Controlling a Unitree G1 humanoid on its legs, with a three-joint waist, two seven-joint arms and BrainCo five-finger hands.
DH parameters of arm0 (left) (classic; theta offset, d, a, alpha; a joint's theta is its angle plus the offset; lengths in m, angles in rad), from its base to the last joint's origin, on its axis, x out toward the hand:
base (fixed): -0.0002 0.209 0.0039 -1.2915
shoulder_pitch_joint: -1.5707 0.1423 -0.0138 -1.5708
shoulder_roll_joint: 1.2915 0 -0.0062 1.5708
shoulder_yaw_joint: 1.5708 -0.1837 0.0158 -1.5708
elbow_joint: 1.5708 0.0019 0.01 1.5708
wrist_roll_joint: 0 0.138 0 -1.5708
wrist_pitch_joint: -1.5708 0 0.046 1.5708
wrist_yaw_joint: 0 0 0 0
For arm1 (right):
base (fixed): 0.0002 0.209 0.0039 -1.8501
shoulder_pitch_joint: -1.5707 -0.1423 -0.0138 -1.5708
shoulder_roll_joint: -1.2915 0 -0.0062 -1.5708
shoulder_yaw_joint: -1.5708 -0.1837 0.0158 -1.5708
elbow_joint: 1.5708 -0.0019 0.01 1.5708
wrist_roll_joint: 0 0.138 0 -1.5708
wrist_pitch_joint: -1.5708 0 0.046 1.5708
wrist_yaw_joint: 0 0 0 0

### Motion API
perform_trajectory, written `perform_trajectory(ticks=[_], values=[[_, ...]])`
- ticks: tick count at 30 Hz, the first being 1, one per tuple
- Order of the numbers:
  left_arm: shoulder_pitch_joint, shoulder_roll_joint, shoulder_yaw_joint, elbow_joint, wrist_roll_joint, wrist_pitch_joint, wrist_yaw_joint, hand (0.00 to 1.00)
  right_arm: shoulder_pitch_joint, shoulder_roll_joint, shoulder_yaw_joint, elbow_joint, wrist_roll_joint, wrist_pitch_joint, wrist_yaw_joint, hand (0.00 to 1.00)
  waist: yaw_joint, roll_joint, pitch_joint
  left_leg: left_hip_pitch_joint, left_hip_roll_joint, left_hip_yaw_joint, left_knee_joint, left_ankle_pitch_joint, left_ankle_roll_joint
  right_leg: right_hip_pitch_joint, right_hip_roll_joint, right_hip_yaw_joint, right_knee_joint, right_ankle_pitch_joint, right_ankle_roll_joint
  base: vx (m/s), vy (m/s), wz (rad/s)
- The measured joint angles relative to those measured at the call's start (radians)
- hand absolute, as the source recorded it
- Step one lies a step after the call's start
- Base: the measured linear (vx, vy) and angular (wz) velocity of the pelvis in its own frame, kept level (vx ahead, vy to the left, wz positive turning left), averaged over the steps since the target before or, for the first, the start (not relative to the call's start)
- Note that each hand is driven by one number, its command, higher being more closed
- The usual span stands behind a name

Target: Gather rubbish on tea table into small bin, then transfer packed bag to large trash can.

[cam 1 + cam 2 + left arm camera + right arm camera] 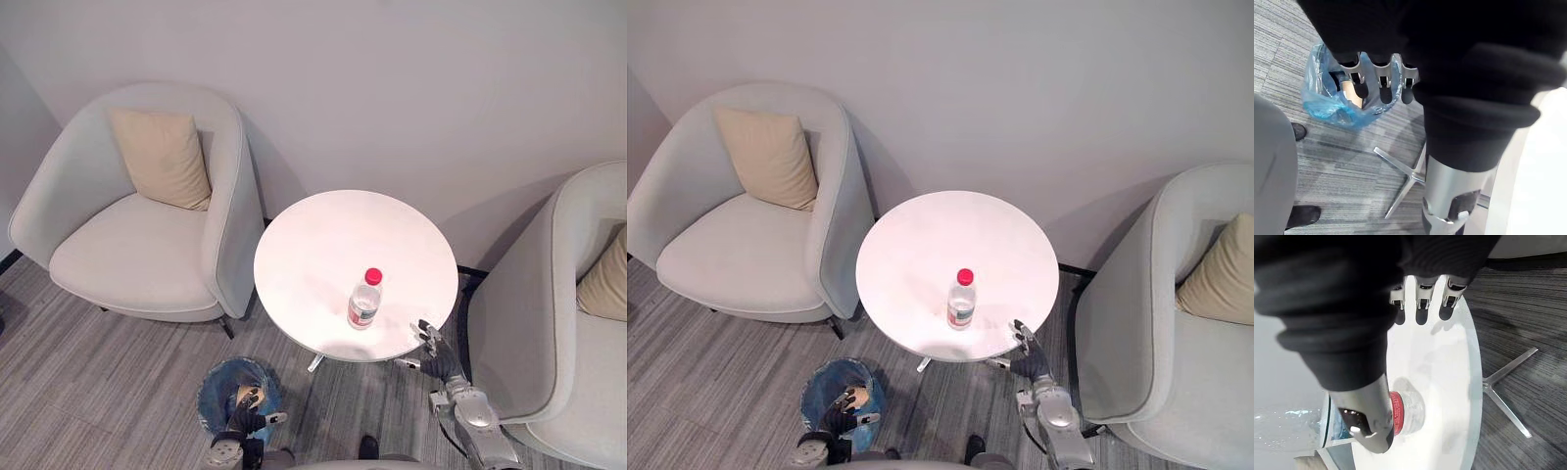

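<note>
The edge of the blue bag (216, 403) is hanging loosely over the bin's rim (238, 363). The bag should slip free and leave the small bin standing empty when I lift the bag.
A clear plastic bottle (364, 301) with a red cap stands upright on the round white tea table (323, 235), towards its front right. My right hand (436, 352) hovers open at the table's near right edge, a short way from the bottle and holding nothing. In the right wrist view its fingers (1422, 303) reach over the tabletop and its thumb (1366, 423) lies beside the bottle's red label band (1396, 407). The small bin (235, 390), lined with a blue bag, stands on the floor just off the table's front left. Above it hangs my left hand (245, 419), open and empty, fingers (1381, 85) relaxed.
A tan piece of rubbish (1353, 94) lies inside the blue bag (1332, 105). The table's metal star foot (1400, 183) spreads on the grey carpet beside the bin. Light armchairs with beige cushions flank the table on the left (147, 225) and the right (568, 323).
</note>
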Motion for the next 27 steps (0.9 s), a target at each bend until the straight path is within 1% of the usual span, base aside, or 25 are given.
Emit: perform_trajectory(ticks=[3,6,10,16,17,21,23,24,27], values=[[0.001,0.001,0.0,0.0,0.0,0.0,-0.002,0.0,-0.03,-0.002,0.001,0.009,-0.001,0.0,-0.002,0.0,0.001,-0.001,0.0,-0.001,-0.005,-0.011,-0.023,0.016,0.0,-0.006,-0.004,-0.011,-0.002,0.0,0.0,-0.03,-0.005,0.12],[0.003,0.004,0.0,-0.001,0.0,0.0,-0.005,0.0,-0.068,-0.015,0.037,0.028,-0.001,0.0,-0.013,0.0,0.002,-0.003,0.0,-0.006,-0.007,-0.017,-0.026,0.017,0.0,-0.008,-0.006,-0.016,-0.005,0.001,0.001,-0.02,-0.001,0.05],[0.005,0.005,0.0,-0.001,-0.001,-0.001,-0.015,0.0,-0.105,-0.02,0.036,0.03,-0.001,-0.001,-0.019,0.0,0.002,-0.002,0.0,-0.017,-0.01,-0.024,-0.029,0.017,0.0,-0.011,-0.008,-0.023,-0.018,0.005,0.003,-0.01,0.0,0.05],[0.01,0.006,0.001,-0.003,-0.002,-0.013,-0.018,0.0,-0.171,-0.045,0.041,0.053,0.0,-0.001,-0.02,0.0,0.004,-0.002,0.0,-0.043,-0.018,-0.041,-0.045,0.028,0.005,-0.035,-0.014,-0.04,-0.019,0.004,0.004,0.01,0.007,0.09],[0.011,0.006,0.001,-0.006,-0.002,-0.016,-0.018,0.0,-0.196,-0.048,0.057,0.072,0.0,-0.001,-0.022,0.0,0.005,-0.002,0.0,-0.043,-0.02,-0.042,-0.045,0.028,0.005,-0.035,-0.016,-0.041,-0.019,0.004,0.004,0.0,0.0,0.0],[0.012,0.006,0.001,-0.012,-0.002,-0.018,-0.018,0.0,-0.23,-0.051,0.098,0.079,0.001,-0.002,-0.023,0.0,0.013,-0.001,0.001,-0.047,-0.024,-0.046,-0.043,0.028,0.006,-0.035,-0.019,-0.047,-0.019,0.004,0.004,-0.02,0.005,0.03],[0.011,0.005,0.001,-0.013,-0.003,-0.019,-0.018,0.0,-0.237,-0.051,0.106,0.08,0.002,-0.002,-0.023,0.0,0.023,0.001,0.002,-0.05,-0.025,-0.049,-0.042,0.03,0.008,-0.037,-0.021,-0.052,-0.018,0.004,0.004,-0.05,0.003,0.07],[0.011,0.005,0.001,-0.015,-0.003,-0.02,-0.018,0.0,-0.251,-0.051,0.109,0.094,0.003,-0.002,-0.023,0.0,0.028,0.003,0.004,-0.057,-0.027,-0.054,-0.04,0.031,0.01,-0.04,-0.023,-0.057,-0.016,0.004,0.004,-0.08,-0.002,0.13],[0.011,0.005,0.001,-0.02,-0.005,-0.023,-0.017,0.0,-0.296,-0.053,0.115,0.132,0.004,-0.002,-0.027,0.0,0.029,0.013,0.016,-0.071,-0.033,-0.072,-0.041,0.041,0.013,-0.05,-0.029,-0.07,-0.012,0.003,0.005,-0.07,-0.001,0.14]])
